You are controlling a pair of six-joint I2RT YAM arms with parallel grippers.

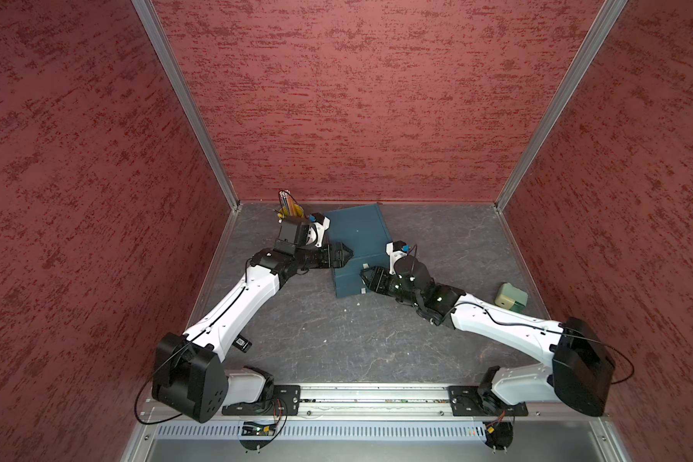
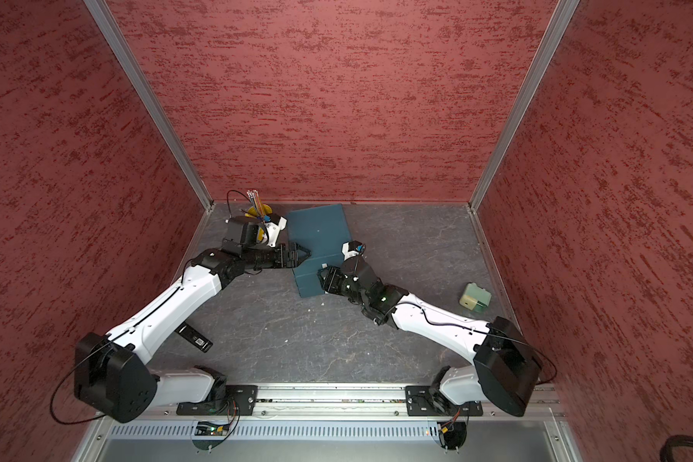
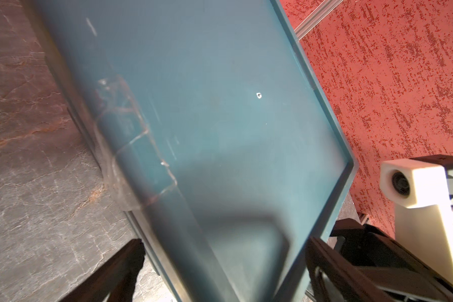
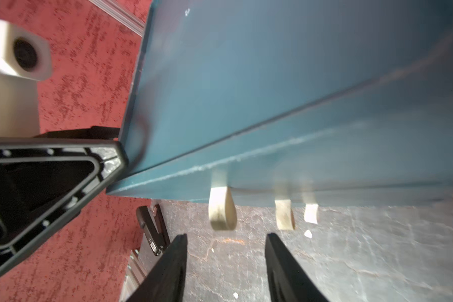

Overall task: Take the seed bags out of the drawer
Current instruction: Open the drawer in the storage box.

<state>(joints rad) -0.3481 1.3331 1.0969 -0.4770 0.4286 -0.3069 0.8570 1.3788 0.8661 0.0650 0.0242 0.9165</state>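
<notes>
The teal box [image 1: 359, 229] is standing unheld between the open fingers of the robot's left gripper, so that gripper should clamp the box's corner [image 3: 221, 272] before the right gripper pulls a tape loop.
The drawer is part of a teal box [image 1: 357, 236] [image 2: 317, 236] standing shut at the back middle of the table. The seed bags are hidden. Beige tape loops [image 4: 221, 209] hang from the box's front face. My left gripper [image 1: 347, 256] [image 3: 225, 243] is open at the box's left side, its fingers spread either side of the box's top. One of its fingers [image 4: 63, 170] lies against the box's corner. My right gripper [image 1: 364, 276] [image 4: 226, 235] is open just in front of the loops, its fingers partly apart, with only bare table between them.
A yellow cup of pens [image 1: 289, 206] stands behind the left wrist. A pale green block [image 1: 511, 297] sits at the right edge. A black tag-like item [image 2: 195, 338] lies under the left arm. Red walls close three sides.
</notes>
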